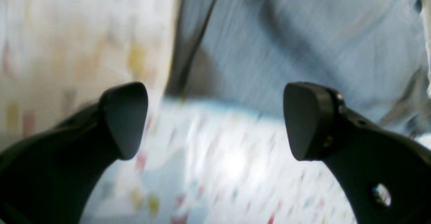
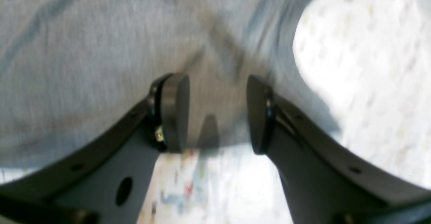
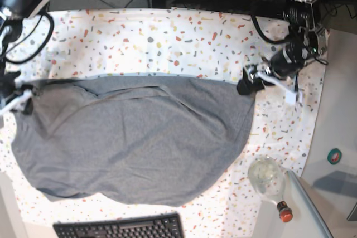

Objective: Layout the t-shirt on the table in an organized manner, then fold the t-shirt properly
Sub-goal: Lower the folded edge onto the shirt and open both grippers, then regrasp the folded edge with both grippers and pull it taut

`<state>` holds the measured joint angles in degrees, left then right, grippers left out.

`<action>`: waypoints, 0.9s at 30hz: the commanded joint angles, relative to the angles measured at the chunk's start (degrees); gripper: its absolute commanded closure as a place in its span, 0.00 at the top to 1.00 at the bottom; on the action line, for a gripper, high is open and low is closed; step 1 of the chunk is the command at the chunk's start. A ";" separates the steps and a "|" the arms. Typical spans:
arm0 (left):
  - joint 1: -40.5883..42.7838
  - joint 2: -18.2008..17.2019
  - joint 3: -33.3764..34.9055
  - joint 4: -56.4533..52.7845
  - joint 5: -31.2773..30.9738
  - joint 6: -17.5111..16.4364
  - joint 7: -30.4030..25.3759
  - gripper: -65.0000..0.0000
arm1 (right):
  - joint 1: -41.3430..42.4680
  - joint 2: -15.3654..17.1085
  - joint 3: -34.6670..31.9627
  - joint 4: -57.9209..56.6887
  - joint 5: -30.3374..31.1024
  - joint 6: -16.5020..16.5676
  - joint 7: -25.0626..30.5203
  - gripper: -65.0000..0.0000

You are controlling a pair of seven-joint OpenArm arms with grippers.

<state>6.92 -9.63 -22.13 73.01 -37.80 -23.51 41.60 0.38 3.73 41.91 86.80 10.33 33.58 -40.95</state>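
Note:
My gripper will pull the t-shirt's top edge, and the grey t-shirt (image 3: 139, 135) will slide along and open into a squarer corner where the t-shirt's lower edge curves inward (image 3: 219, 175).
The grey t-shirt (image 3: 139, 143) lies spread across the speckled table (image 3: 167, 37), its top edge straight and its lower edge rounded. My left gripper (image 3: 246, 83) hovers at the shirt's top right corner. In the left wrist view the left gripper (image 1: 215, 119) is open wide with nothing between its pads, and the t-shirt (image 1: 303, 32) lies just beyond them on the table (image 1: 219, 170). My right gripper (image 3: 23, 97) is at the shirt's top left corner. Seen from the right wrist, the right gripper (image 2: 217, 114) has its jaws apart over the t-shirt (image 2: 84, 66) edge.
A black keyboard (image 3: 120, 228) sits at the front edge. A clear glass bottle (image 3: 268, 179) with a red cap lies at the front right. A green tape roll (image 3: 334, 156) rests off the cloth to the right. Cables and gear line the back.

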 commanded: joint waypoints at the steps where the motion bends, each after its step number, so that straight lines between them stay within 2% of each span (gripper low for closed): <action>1: -0.98 -0.26 -0.07 1.23 -1.63 -0.54 -1.47 0.92 | 0.36 0.36 0.24 1.59 1.76 0.22 1.34 0.42; 8: -3.18 0.79 -0.77 -3.43 -1.63 -0.54 -1.56 0.92 | -5.53 -0.43 0.95 1.50 6.60 0.31 1.43 0.41; 13: -6.79 1.23 -0.60 -8.71 -1.36 -0.54 -1.56 0.92 | -3.33 -5.44 14.48 -1.57 9.76 0.13 1.08 0.41; 15: -7.66 1.67 -0.68 -9.94 -1.36 -0.54 -1.56 0.90 | -1.48 -5.44 17.83 -5.88 9.67 0.13 1.26 0.41; 16: -7.84 1.67 -0.24 -10.38 -1.36 -0.54 -1.65 0.85 | -0.60 -5.00 18.88 -9.05 9.67 0.13 1.34 0.41; 17: -8.02 1.67 -0.07 -10.38 -1.36 -0.54 -1.91 0.74 | 0.63 -3.95 19.76 -11.86 9.67 0.13 1.34 0.41; 19: -7.84 1.76 0.64 -10.38 -1.28 -0.54 -3.93 0.48 | 2.83 -1.92 21.87 -17.57 9.76 0.13 1.52 0.41; 22: -6.70 1.41 3.27 -10.38 -1.28 -0.54 -6.57 0.00 | 6.08 0.80 25.56 -26.01 9.76 0.04 4.42 0.42; 27: -5.64 1.23 3.62 -10.29 -1.28 -0.54 -6.84 0.00 | 8.28 4.32 25.83 -35.95 9.76 0.04 8.38 0.42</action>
<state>1.87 -7.86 -18.39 61.76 -38.65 -23.92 35.31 7.64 7.29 67.81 50.48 20.01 33.36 -32.21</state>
